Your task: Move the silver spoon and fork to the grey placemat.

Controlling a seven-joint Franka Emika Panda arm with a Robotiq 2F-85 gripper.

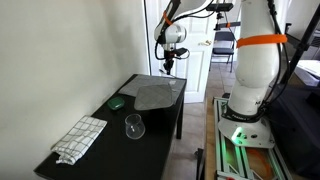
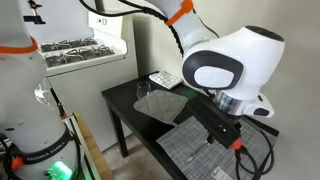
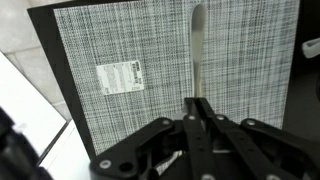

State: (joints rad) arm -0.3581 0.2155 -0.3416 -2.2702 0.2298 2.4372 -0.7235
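My gripper should go on down before it lets go of the silver utensil [image 3: 198, 40] there, because the utensil is hanging inside the edges of the grey placemat [image 2: 182, 143] and is in line with the placemat's weave.
The grey placemat [image 1: 155, 95] lies at the far end of the black table [image 1: 112, 152] and fills most of the wrist view [image 3: 100, 40]. My gripper [image 1: 170, 62] hangs above it, also seen low in an exterior view [image 2: 222, 135]. In the wrist view the gripper [image 3: 200, 103] is shut on one thin silver utensil [image 3: 197, 50], which sticks out beyond the fingertips over the mat. Spoon or fork, I cannot tell. No other utensil shows in any view.
A clear glass [image 1: 134, 127] and a white-and-grey checked cloth [image 1: 80, 138] sit on the near part of the table. A small green object [image 1: 117, 101] lies beside the mat. A white label [image 3: 120, 77] is on the mat.
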